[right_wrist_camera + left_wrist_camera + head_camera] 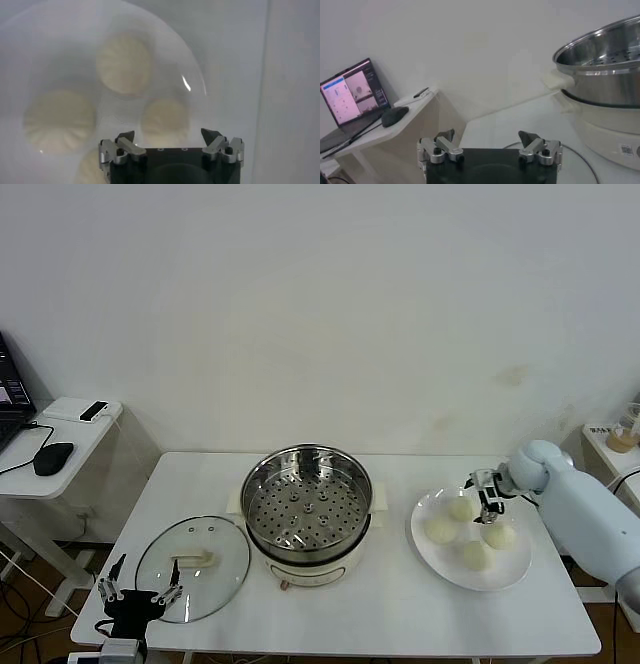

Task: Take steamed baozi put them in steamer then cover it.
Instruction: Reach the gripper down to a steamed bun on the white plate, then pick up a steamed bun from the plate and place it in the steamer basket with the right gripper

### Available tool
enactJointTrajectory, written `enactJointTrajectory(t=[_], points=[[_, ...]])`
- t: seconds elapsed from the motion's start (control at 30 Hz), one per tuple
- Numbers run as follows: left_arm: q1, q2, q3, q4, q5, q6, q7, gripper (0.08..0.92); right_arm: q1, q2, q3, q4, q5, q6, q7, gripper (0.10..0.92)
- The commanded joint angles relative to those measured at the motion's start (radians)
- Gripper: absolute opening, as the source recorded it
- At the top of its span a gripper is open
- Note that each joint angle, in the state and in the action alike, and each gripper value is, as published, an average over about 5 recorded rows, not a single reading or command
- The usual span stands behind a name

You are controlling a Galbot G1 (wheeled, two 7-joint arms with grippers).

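I see clear gaps [145,101] between the steamed baozi, so I expect the baozi below my right gripper to come away by itself when I lift it.
Several off-white steamed baozi [461,508] lie on a flat white plate [505,569] on the right of the table. My right gripper [487,494] hovers open just above them. In the right wrist view its jaws [168,135] frame one bun [165,117] below, apart from it, with others [123,64] beside. The steel steamer [310,564] stands uncovered at the table's middle, its perforated tray bare. The glass cover [192,567] lies flat to its left. My left gripper [140,584] is parked open at the cover's front edge, holding nothing [487,136], with the steamer [605,65] ahead of it.
A side table on the left carries a laptop [352,92], a mouse [53,457] and a small dark device [94,411]. A shelf with a cup [625,434] stands at the far right. A white wall runs behind the table.
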Motion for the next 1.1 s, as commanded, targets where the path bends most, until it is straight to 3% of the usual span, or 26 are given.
enactJointTrajectory(t=[0.03, 0.23, 0.47, 0.73, 1.1], points=[[-0.001, 0.004, -0.001, 0.003, 0.002, 0.001, 0.001, 0.823, 0.061, 0.090, -0.066, -0.147, -0.036, 0.004, -0.001, 0.823], [-0.003, 0.012, -0.003, -0.002, 0.004, 0.003, 0.003, 0.823, 0.053, 0.113, -0.064, -0.171, -0.044, -0.003, 0.010, 0.817], [-0.001, 0.009, -0.002, -0.003, 0.004, 0.001, 0.003, 0.823, 0.048, 0.116, -0.066, -0.175, -0.041, -0.017, 0.028, 0.708], [0.003, 0.009, -0.003, -0.010, 0.005, 0.001, 0.003, 0.823, 0.050, 0.105, -0.068, -0.159, -0.023, -0.026, 0.022, 0.639], [0.005, 0.011, -0.001, -0.012, 0.004, 0.000, 0.005, 0.823, 0.122, -0.037, -0.177, 0.050, 0.131, -0.044, -0.039, 0.628]])
